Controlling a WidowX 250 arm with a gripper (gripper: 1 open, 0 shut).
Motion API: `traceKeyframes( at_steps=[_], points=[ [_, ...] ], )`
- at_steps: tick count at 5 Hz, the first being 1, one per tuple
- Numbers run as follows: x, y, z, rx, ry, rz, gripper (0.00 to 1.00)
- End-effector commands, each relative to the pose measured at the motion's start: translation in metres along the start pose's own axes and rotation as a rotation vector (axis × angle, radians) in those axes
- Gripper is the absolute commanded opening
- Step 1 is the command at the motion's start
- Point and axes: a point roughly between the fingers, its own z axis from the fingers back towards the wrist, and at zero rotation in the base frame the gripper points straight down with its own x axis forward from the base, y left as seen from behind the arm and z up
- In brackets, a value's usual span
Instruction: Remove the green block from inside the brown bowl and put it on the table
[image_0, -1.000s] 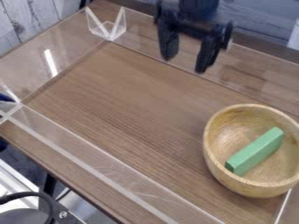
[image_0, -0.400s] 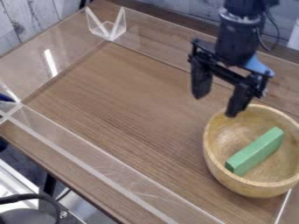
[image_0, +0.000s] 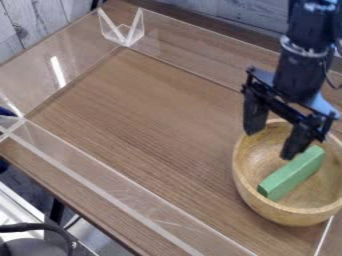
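The open fingers of my gripper line up across the green block's narrow width (image_0: 291, 171), so they should keep going down into the brown bowl (image_0: 255, 168) until they are on either side of the block.
The green block (image_0: 293, 174) lies slanted inside the brown bowl (image_0: 251, 180) at the right front of the table (image_0: 147, 120). My black gripper (image_0: 274, 139) points straight down over the bowl's far rim, just above and left of the block's upper end. Its two fingers (image_0: 253, 117) stand wide apart with nothing between them, so it is open. It does not touch the block.
Low clear acrylic walls (image_0: 80, 165) edge the tabletop on the left and front. A clear corner piece (image_0: 120, 27) stands at the back left. The bowl sits close to the table's right front corner.
The gripper has travelled from the back middle of the table rightward and down to the bowl's rim, rolling a little. Its jaws stayed open. Block and bowl have not moved.
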Motion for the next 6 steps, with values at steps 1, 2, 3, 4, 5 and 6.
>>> traceKeyframes(
  at_steps=[1,2,3,4,5,6],
  points=[
    [0.008,-0.008,0.005,-0.006,-0.041,-0.024,1.00],
    [0.010,-0.011,0.000,-0.010,-0.036,-0.034,1.00],
    [0.012,-0.014,-0.005,-0.014,-0.033,-0.044,1.00],
    [0.013,-0.016,-0.010,-0.018,-0.032,-0.056,1.00],
    [0.014,-0.017,-0.015,-0.023,-0.031,-0.067,1.00],
    [0.014,-0.017,-0.016,-0.026,-0.040,-0.076,1.00]
  ],
)
